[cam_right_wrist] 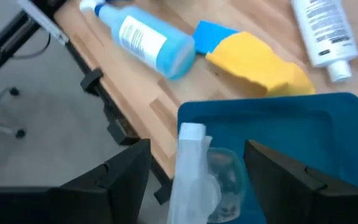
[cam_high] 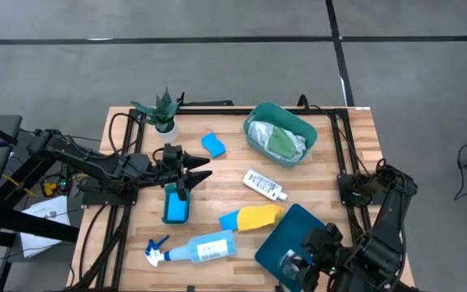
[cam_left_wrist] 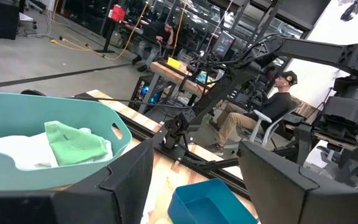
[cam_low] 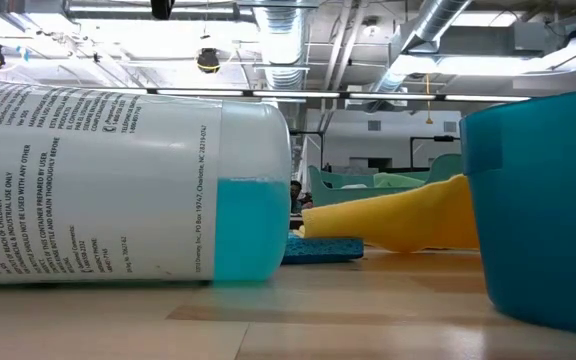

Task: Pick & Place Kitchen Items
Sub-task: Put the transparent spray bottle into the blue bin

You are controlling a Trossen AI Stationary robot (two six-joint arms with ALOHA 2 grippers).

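Note:
Next, I swing my right gripper in line with the spray bottle's white head (cam_right_wrist: 191, 168) and close it on the head, because the transparent bottle's round body (cam_right_wrist: 226, 186) sits beside its white head between my fingers.
My right gripper (cam_right_wrist: 197, 186) hangs open over the dark blue tub (cam_high: 290, 231) at the table's near right. A transparent spray bottle with a white head stands upright in the tub between the fingers, and neither finger touches it. My left gripper (cam_high: 203, 168) waits open and level at the table's left, above a blue sponge (cam_high: 176, 204), with nothing between its fingers (cam_left_wrist: 129, 180). The blue spray bottle (cam_high: 197, 247) lies on its side near the front edge. Beside it a yellow cloth (cam_high: 259, 216) partly covers another blue sponge (cam_high: 229, 220). A white bottle (cam_high: 264, 185) lies on its side mid-table.
A pale green tub (cam_high: 254, 122) holding white and green cloths stands at the back. A third blue sponge (cam_high: 212, 144) and a potted plant (cam_high: 162, 113) are at the back left. Bare wood lies between the white bottle and the left gripper. A person sits beyond the table (cam_left_wrist: 260, 112).

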